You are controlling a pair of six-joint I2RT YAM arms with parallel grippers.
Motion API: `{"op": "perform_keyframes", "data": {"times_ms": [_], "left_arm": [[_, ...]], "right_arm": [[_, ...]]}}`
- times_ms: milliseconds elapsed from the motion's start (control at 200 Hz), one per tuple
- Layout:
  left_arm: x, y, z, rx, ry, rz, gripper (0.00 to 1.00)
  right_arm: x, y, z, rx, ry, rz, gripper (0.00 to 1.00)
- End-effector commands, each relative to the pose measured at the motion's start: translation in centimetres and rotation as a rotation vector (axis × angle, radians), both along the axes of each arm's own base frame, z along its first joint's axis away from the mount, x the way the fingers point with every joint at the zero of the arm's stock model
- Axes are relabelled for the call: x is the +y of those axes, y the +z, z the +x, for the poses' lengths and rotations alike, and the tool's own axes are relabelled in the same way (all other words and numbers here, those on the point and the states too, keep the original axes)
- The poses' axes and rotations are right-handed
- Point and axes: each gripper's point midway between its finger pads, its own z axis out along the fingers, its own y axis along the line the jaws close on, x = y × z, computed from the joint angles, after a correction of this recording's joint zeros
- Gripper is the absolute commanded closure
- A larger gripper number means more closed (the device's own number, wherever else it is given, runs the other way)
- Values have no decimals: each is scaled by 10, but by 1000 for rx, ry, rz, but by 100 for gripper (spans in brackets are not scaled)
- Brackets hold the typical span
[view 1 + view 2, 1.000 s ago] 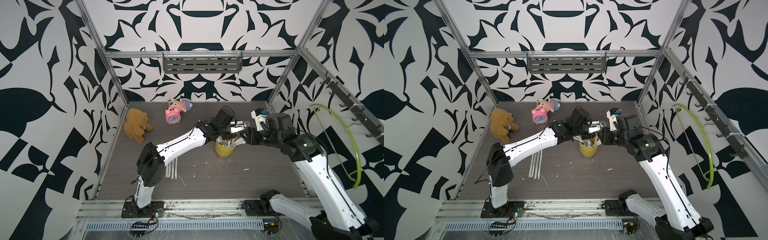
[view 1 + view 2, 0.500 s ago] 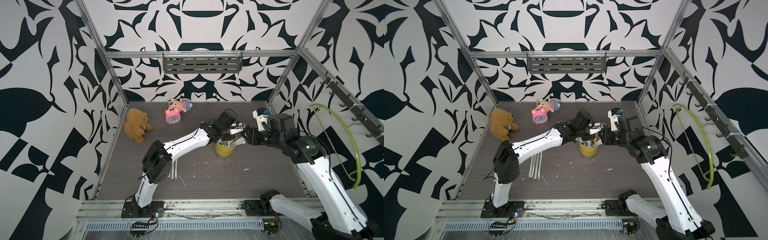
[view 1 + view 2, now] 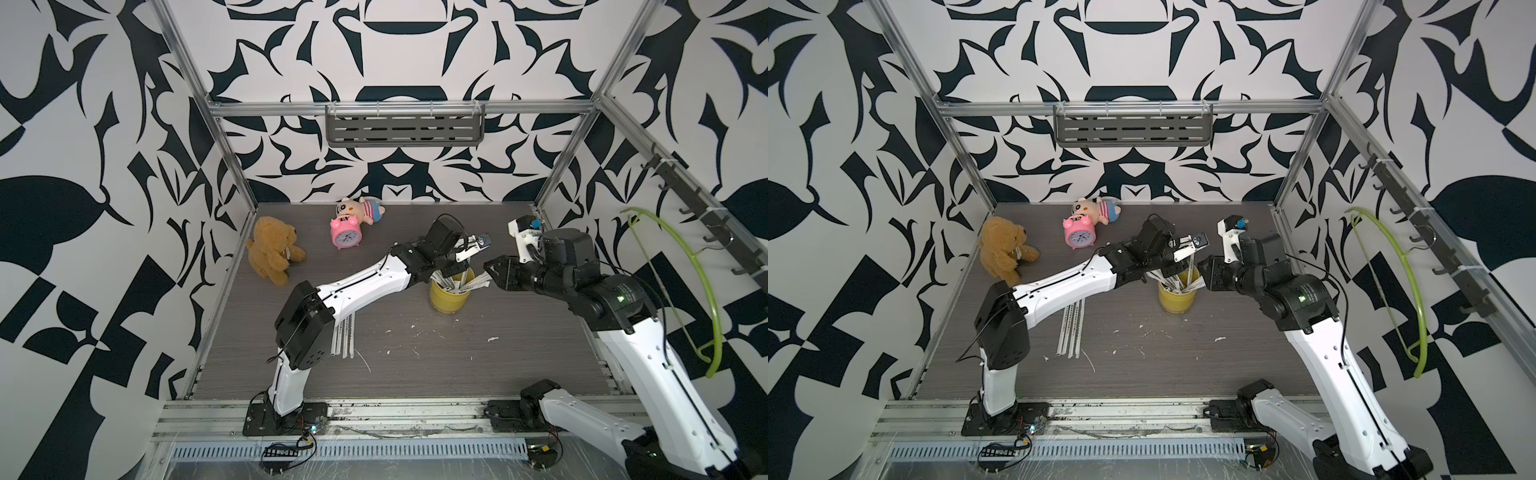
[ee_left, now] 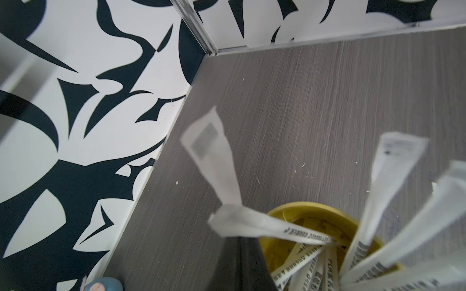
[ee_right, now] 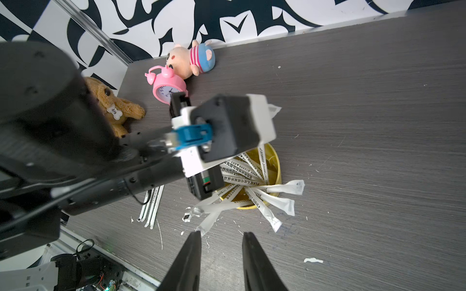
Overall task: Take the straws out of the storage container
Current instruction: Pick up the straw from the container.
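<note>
Next, I swing back toward the pink alarm clock [image 3: 346,233] and lift the straw in my left gripper clear, because another straw's end [image 4: 237,220] lies across it.
The yellow storage container [image 3: 449,297] [image 3: 1177,301] stands upright on the grey table, with several paper-wrapped straws [image 3: 467,286] [image 5: 252,181] fanned out of its mouth. My left gripper [image 3: 455,270] [image 4: 239,239] hangs over the rim [image 4: 310,206], shut on one straw [image 4: 222,176]. That straw's lower end is still inside and its twisted top sticks out past the jaws. My right gripper [image 3: 492,270] [image 5: 222,234] is open just right of the container with nothing between its fingers. One straw tip [image 5: 201,228] touches a finger. A few more straws [image 3: 345,336] [image 3: 1071,328] lie flat under the left arm.
A pink alarm clock [image 3: 345,235], a pig doll [image 3: 368,210] and a brown teddy [image 3: 272,251] sit at the back left. White paper scraps [image 3: 492,338] dot the table in front of the cup. A green hoop [image 3: 702,291] hangs on the right wall.
The left arm's elbow has shifted a little while its gripper stays over the cup. The right gripper's jaws have narrowed slightly beside the cup.
</note>
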Motion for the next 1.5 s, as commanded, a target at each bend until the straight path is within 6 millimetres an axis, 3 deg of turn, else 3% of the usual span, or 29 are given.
{"op": "perform_keyframes", "data": {"times_ms": [0,85,365,500,715,840,935,1135,1300,1495], "left_arm": [[3,62,-9,-63,-24,-184,100],[6,70,-8,-98,-9,-216,100],[4,68,-2,-99,20,-227,100],[-3,46,-10,-227,8,-69,100],[6,32,10,-403,104,94,100],[8,42,10,-312,111,5,100],[7,51,12,-130,105,-76,100],[-2,69,-11,72,-18,-219,100],[3,75,-15,143,-25,-248,100],[10,55,-20,135,26,-100,100]], "right_arm": [[-2,20,1,-81,-16,29,68],[-2,21,1,-88,-15,32,68],[-1,22,0,-86,-13,45,69],[-4,23,-2,-94,-23,41,69],[-4,22,-2,-95,-23,42,70],[-4,21,-2,-94,-24,41,70],[-2,20,-1,-86,-20,49,71],[-2,18,-1,-84,-23,51,72],[-2,17,-1,-89,-23,51,72],[-1,17,-1,-89,-19,54,72]]}}
